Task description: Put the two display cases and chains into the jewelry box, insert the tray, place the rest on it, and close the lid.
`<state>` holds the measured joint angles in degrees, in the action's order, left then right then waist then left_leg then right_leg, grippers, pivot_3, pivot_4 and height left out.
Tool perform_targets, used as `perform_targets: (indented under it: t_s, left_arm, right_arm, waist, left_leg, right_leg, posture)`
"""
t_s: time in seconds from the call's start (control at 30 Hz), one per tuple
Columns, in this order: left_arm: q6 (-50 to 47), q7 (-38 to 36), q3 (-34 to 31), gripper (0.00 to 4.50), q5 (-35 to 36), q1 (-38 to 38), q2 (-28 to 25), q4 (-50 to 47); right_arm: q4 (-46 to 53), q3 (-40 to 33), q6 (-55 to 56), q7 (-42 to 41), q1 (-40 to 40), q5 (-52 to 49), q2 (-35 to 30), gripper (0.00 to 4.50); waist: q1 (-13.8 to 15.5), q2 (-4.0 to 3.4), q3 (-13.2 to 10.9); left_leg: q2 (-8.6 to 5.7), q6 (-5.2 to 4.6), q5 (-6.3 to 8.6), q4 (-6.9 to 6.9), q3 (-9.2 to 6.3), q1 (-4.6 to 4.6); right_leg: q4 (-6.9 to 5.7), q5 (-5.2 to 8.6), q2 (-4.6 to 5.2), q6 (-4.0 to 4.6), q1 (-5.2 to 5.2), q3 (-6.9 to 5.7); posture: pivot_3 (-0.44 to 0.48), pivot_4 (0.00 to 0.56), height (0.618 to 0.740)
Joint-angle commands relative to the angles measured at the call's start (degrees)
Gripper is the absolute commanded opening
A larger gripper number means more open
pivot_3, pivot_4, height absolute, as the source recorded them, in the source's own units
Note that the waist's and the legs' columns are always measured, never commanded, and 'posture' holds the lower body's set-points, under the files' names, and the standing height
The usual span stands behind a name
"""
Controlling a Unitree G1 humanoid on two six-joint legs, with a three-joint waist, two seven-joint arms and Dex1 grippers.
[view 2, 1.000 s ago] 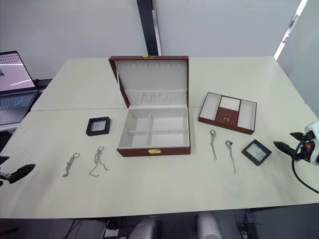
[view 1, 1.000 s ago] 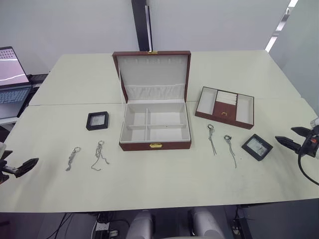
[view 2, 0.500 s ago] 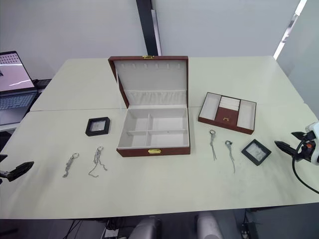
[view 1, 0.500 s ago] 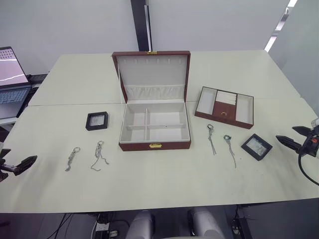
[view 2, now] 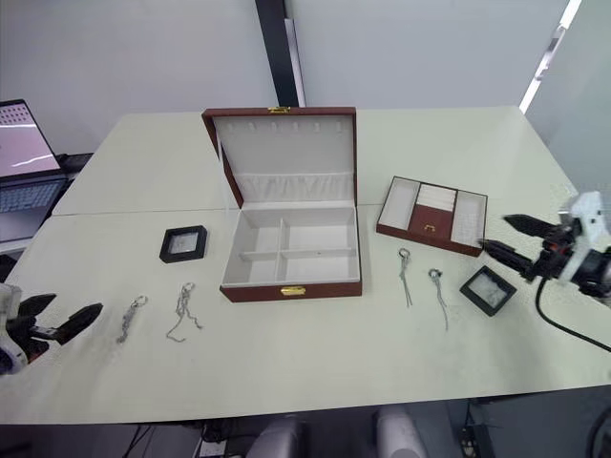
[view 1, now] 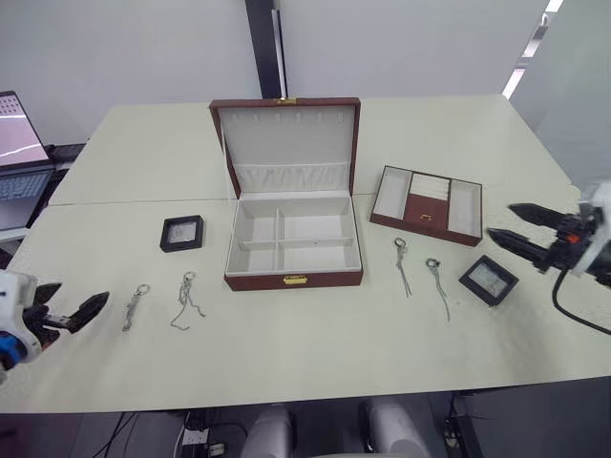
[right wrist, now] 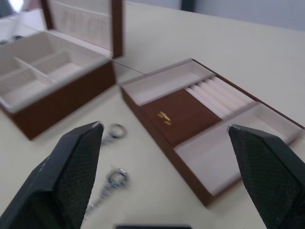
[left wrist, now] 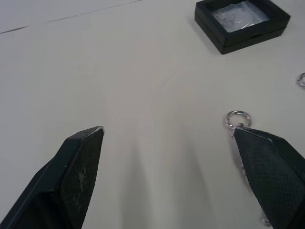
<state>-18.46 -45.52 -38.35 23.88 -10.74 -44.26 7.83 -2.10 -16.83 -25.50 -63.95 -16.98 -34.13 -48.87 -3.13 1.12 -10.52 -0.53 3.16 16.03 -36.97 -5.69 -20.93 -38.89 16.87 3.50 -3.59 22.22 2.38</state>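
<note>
The thin silver chain (view 1: 135,304) will hang down when I carry it and bunch up inside the jewelry box, because slack links (view 1: 128,321) trail from the ring.
The jewelry box (view 1: 294,277) stands open at the table's middle, its lid (view 1: 286,134) upright and its compartments empty. The tray (view 1: 428,203) lies to its right. One display case (view 1: 181,233) lies left of the box and another display case (view 1: 488,280) at the right. Two chains (view 1: 186,298) (view 1: 132,305) lie front left, and two more chains (view 1: 402,265) (view 1: 438,284) front right. My left gripper (view 1: 72,303) is open, low over the table beside the leftmost chain (left wrist: 237,118). My right gripper (view 1: 501,221) is open, hovering between the tray (right wrist: 209,119) and the right case.
A laptop (view 1: 19,157) sits off the table's far left. A dark vertical post (view 1: 263,48) rises behind the box. A seam (view 1: 134,202) crosses the table. A black cable (view 1: 578,320) hangs from my right wrist.
Both arms have come inward. The left gripper moved right toward the leftmost chain. The right gripper moved left and up, now near the tray and right case. The view shifted slightly.
</note>
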Motion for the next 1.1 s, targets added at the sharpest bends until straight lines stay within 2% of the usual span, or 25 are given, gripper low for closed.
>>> perform_targets:
  t_s: [0.03,0.23,0.5,0.67,0.97,1.1]
  left_arm:
    - [-0.89,2.11,-3.36,4.50,3.80,-2.14,2.99,-8.48]
    - [3.42,5.07,-1.21,4.50,2.40,-4.68,8.81,-11.41]
    - [8.94,9.80,4.07,4.50,-0.97,-2.63,15.32,-8.84]
    - [11.75,12.92,7.63,4.50,-4.89,0.54,15.79,-4.31]
    - [9.19,13.69,8.48,4.50,-3.34,1.93,15.73,-1.26]
    - [6.61,12.55,8.68,3.65,-1.65,0.46,15.66,-0.95]
  right_arm:
    - [9.99,3.78,-3.17,-2.42,-1.75,-3.93,0.40,4.42]
    - [17.48,10.53,-3.07,-4.42,-4.10,-4.21,2.55,4.42]
    - [18.80,18.24,2.18,-5.66,-3.56,1.36,5.43,4.42]
    - [17.82,20.06,3.63,-5.29,-3.88,3.21,6.85,4.42]
    - [16.07,20.30,5.22,-5.89,-4.01,4.73,7.46,4.42]
    - [15.79,19.88,5.44,-6.21,-3.63,5.05,7.46,4.50]
  waist:
    - [0.33,0.00,0.00]
    - [1.30,0.02,0.01]
    - [1.47,0.13,0.08]
    - [1.46,0.18,0.10]
    - [1.42,0.19,0.12]
    - [1.37,0.17,0.14]
  left_leg:
    - [0.02,0.00,0.00,0.00,-0.01,-0.01]
    - [0.04,0.00,0.00,-0.03,0.04,0.01]
    - [0.04,0.01,0.00,-0.04,0.11,-0.01]
    - [0.04,0.01,0.00,-0.04,0.11,-0.01]
    - [0.07,0.01,0.00,-0.03,0.07,0.04]
    - [0.07,0.01,0.00,-0.03,0.06,0.05]
  right_leg:
    - [0.00,-0.01,-0.02,0.02,0.00,-0.03]
    - [0.05,-0.06,-0.08,0.09,-0.03,-0.03]
    - [0.11,-0.06,-0.11,0.10,-0.04,-0.06]
    - [0.11,-0.07,-0.16,0.11,-0.05,-0.07]
    - [0.06,-0.09,-0.25,0.15,-0.04,-0.06]
    - [0.06,-0.09,-0.26,0.15,-0.04,-0.05]
  posture:
    - [0.000,0.150,0.740]
    - [0.000,0.150,0.740]
    - [0.000,0.150,0.740]
    - [0.000,0.150,0.740]
    - [0.000,0.150,0.740]
    - [0.000,0.150,0.740]
